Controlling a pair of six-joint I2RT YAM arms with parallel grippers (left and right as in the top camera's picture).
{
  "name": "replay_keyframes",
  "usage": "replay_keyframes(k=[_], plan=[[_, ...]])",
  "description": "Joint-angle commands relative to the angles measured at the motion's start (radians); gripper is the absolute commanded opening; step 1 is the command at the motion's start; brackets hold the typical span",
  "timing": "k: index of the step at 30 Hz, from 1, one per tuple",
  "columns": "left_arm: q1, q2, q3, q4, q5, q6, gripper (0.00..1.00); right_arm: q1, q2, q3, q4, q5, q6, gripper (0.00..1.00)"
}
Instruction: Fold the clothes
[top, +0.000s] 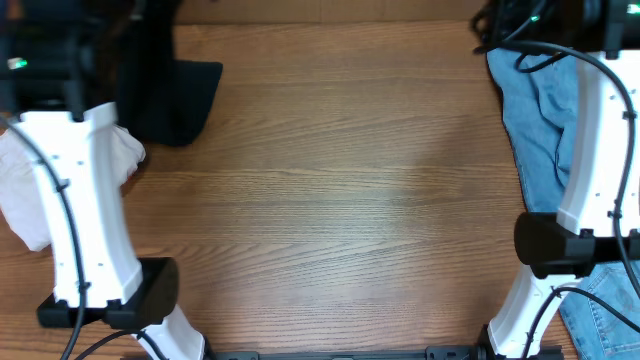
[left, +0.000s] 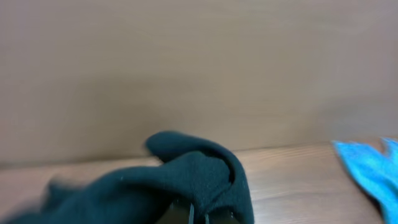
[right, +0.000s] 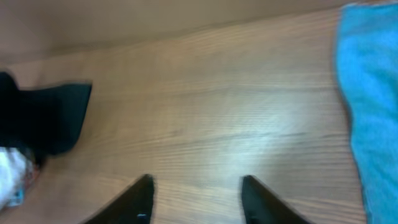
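The dark teal garment hangs bunched (left: 198, 175) from just my left gripper. Next, I bring it down toward the middle and grab its loose part (top: 192, 98) with my right gripper.
A dark teal garment (top: 185, 95) is held up in my left gripper at the table's back left. In the left wrist view it (left: 186, 177) drapes over my left gripper (left: 200, 215), whose fingers are close together and shut on the cloth. A blue denim garment (top: 540, 120) lies crumpled along the right edge, partly under the right arm. A white garment (top: 20, 190) lies at the left edge behind the left arm. My right gripper (right: 196, 186) is open and empty above bare wood, with the blue garment (right: 373, 112) to its right.
The wooden table (top: 350, 200) stretches between the two arms. The right wrist view also shows the dark garment (right: 53, 115) and a bit of the white one (right: 12, 177) far left. The arm bases stand at the front corners.
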Motion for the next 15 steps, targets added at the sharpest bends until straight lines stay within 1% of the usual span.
replay_keyframes(k=[1,4,7,9,12,13,15], plan=[[-0.131,-0.014,0.006,0.051,0.069,0.067,0.04,0.024,0.005,-0.001,-0.014,-0.035,-0.03,0.52],[-0.214,-0.034,0.021,0.11,0.079,0.136,0.04,0.017,0.005,-0.001,-0.022,-0.024,-0.029,0.56],[-0.248,-0.07,0.069,0.165,0.075,0.126,0.04,-0.012,0.005,-0.001,-0.043,0.014,-0.029,0.59],[-0.243,-0.101,0.102,0.153,0.075,0.103,0.04,-0.035,0.005,-0.001,-0.058,0.021,-0.029,0.61],[-0.209,-0.156,0.113,0.036,0.016,0.1,0.04,-0.073,0.005,-0.001,-0.075,0.02,-0.029,0.61],[-0.19,-0.171,0.113,-0.078,-0.013,0.1,0.04,-0.084,0.005,-0.001,-0.087,0.02,-0.029,0.61],[-0.17,-0.172,0.111,-0.237,-0.014,0.098,0.05,-0.087,0.005,-0.001,-0.087,0.019,-0.029,0.61]])
